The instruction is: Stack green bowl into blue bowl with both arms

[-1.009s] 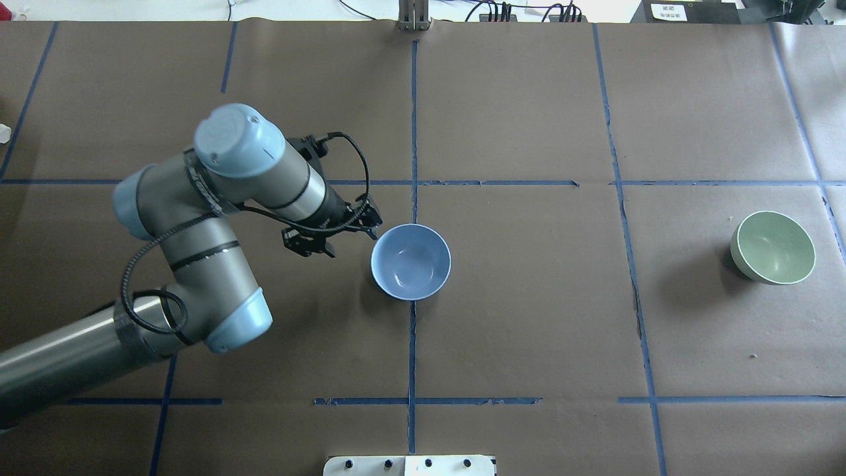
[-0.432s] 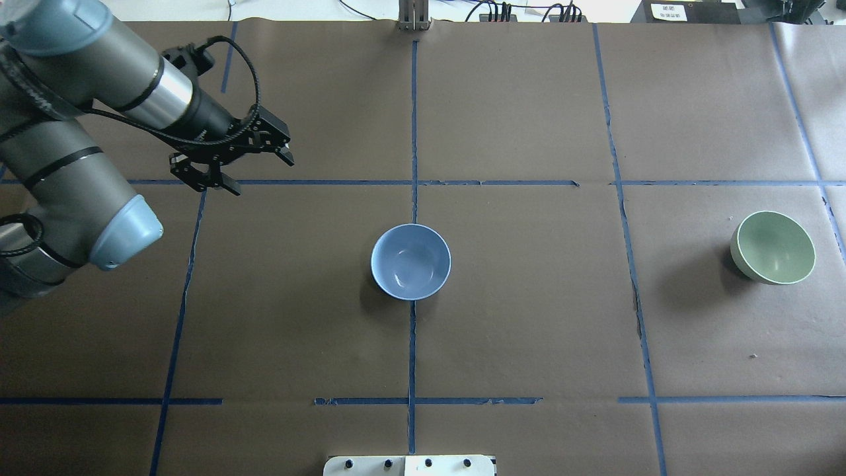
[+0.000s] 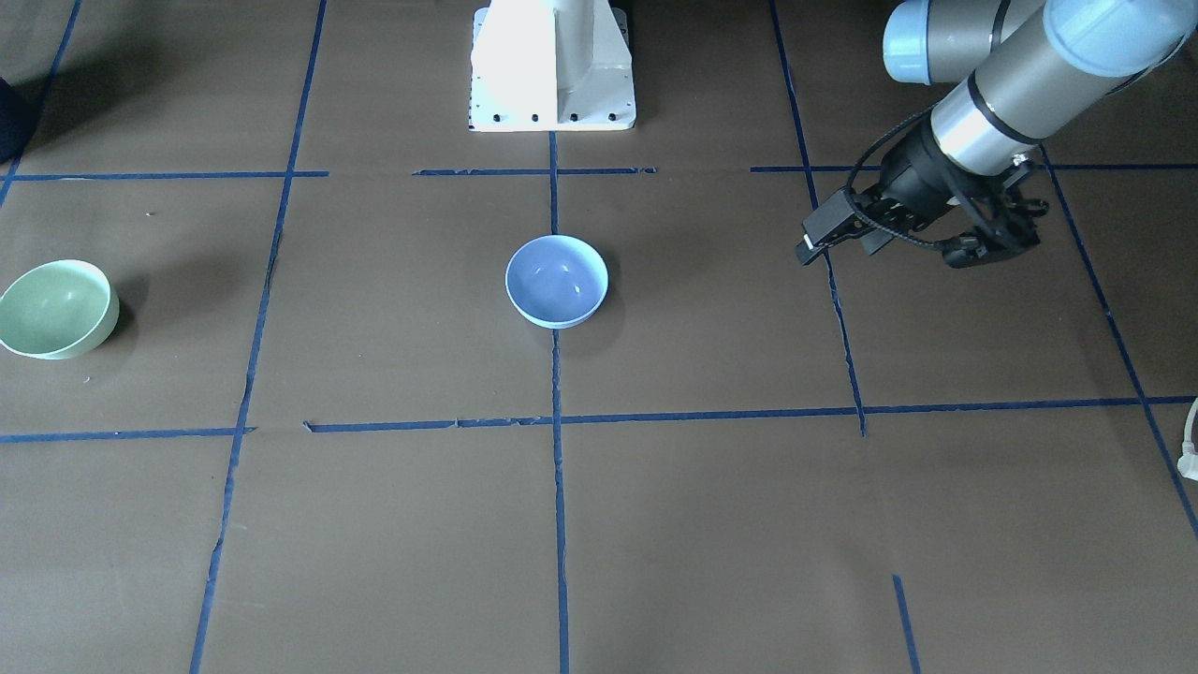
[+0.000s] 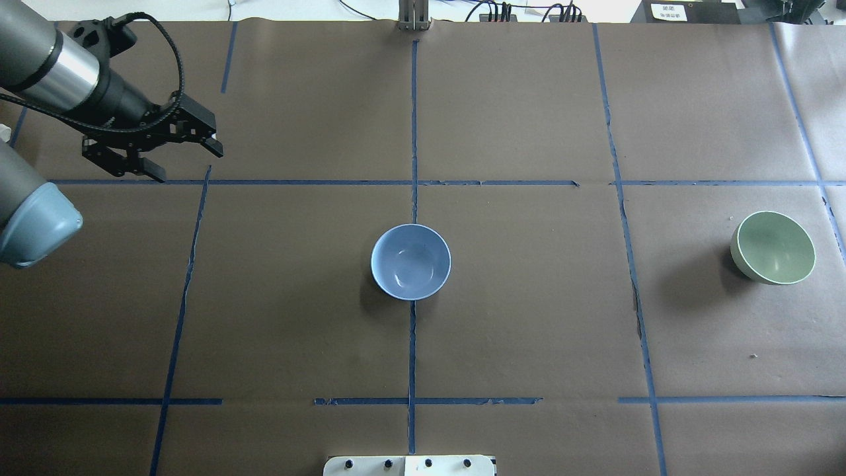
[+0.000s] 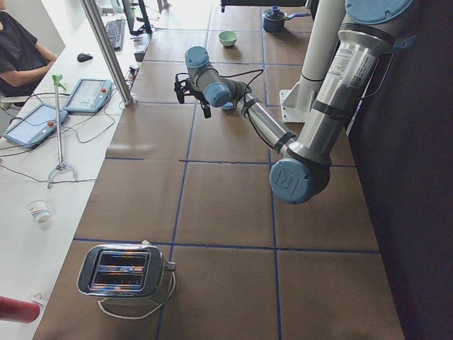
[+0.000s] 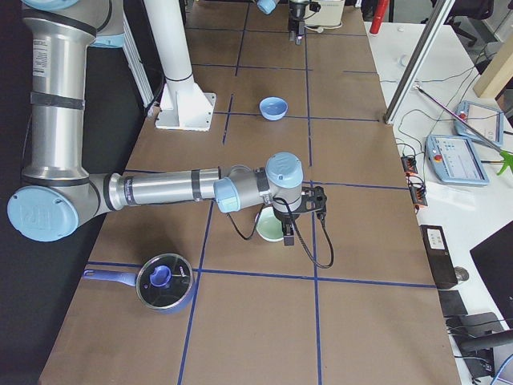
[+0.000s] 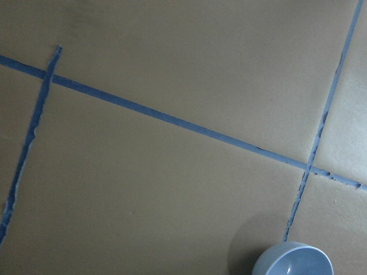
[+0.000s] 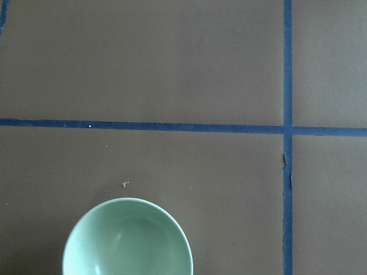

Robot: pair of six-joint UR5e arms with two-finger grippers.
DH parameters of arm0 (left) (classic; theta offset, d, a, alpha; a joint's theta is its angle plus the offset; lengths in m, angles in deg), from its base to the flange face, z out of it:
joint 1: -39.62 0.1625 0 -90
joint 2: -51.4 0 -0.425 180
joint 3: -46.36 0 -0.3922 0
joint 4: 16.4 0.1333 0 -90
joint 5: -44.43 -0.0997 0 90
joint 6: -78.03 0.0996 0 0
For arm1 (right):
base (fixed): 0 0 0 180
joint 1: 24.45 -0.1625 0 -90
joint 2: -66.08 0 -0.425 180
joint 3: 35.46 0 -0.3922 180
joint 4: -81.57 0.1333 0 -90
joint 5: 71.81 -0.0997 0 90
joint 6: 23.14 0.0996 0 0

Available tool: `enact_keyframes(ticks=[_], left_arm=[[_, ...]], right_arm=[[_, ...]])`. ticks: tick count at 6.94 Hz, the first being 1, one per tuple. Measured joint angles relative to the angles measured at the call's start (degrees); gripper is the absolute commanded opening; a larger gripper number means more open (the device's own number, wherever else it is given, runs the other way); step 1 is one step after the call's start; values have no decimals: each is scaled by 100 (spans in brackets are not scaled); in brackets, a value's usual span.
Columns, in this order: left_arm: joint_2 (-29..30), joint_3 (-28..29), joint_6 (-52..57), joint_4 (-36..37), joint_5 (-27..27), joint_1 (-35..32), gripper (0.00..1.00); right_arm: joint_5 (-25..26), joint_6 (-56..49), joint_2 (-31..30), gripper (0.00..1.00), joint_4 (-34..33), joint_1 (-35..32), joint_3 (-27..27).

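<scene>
I expect the green bowl [image 3: 58,310] to sit deep inside the blue bowl [image 3: 557,281], with their rims close together, when I lower it in, because the blue bowl is empty and flares the same way.
The blue bowl [image 4: 410,262] stands upright at the table's middle, also in the front view [image 3: 557,280] and low in the left wrist view [image 7: 292,259]. The green bowl [image 4: 773,247] stands upright far on the right, also in the front view [image 3: 56,309] and at the bottom of the right wrist view [image 8: 127,240]. My left gripper [image 4: 188,164] is open and empty, well to the left of the blue bowl and above the table. My right gripper [image 6: 286,231] shows in the exterior right view, overlapping the green bowl; it is open.
The white pedestal base [image 3: 552,65] stands at the robot's side of the table. A toaster [image 5: 126,271] sits at the left end, and a blue pot [image 6: 164,282] at the right end. An operator [image 5: 18,49] sits beyond the far edge.
My left arm has pulled back from beside the blue bowl, up and to the left, with the gripper still open. Both bowls have stayed where they were.
</scene>
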Motion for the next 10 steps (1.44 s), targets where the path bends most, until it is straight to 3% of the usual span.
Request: enact_keyframes(ticks=[3,4,6,7,8,9,10], left_arm=[[-558,-641,979,798,-13,-412,100],[-612,-679,1042,838,-19,-440,100],[-680,-686,1069,858,-22,-451,100],[-707,-684,1071,858,-23,-453,100],[-717,-674,1071,857,-23,-453,100],[-720,-663,1071,856,-23,-449,100],[-725,-652,1071,858,-23,-443,100]], right_arm=[[96,1348,-116,97,2312,812,1200],[175,1561,-117,90,2603,996,1360],[242,1670,-108,89,2737,1151,1519],[249,1678,-94,63,2746,1217,1548],[247,1719,-78,25,2750,1270,1557],[238,1816,-63,0,2750,1296,1559],[220,1898,-57,0,2753,1306,1561]])
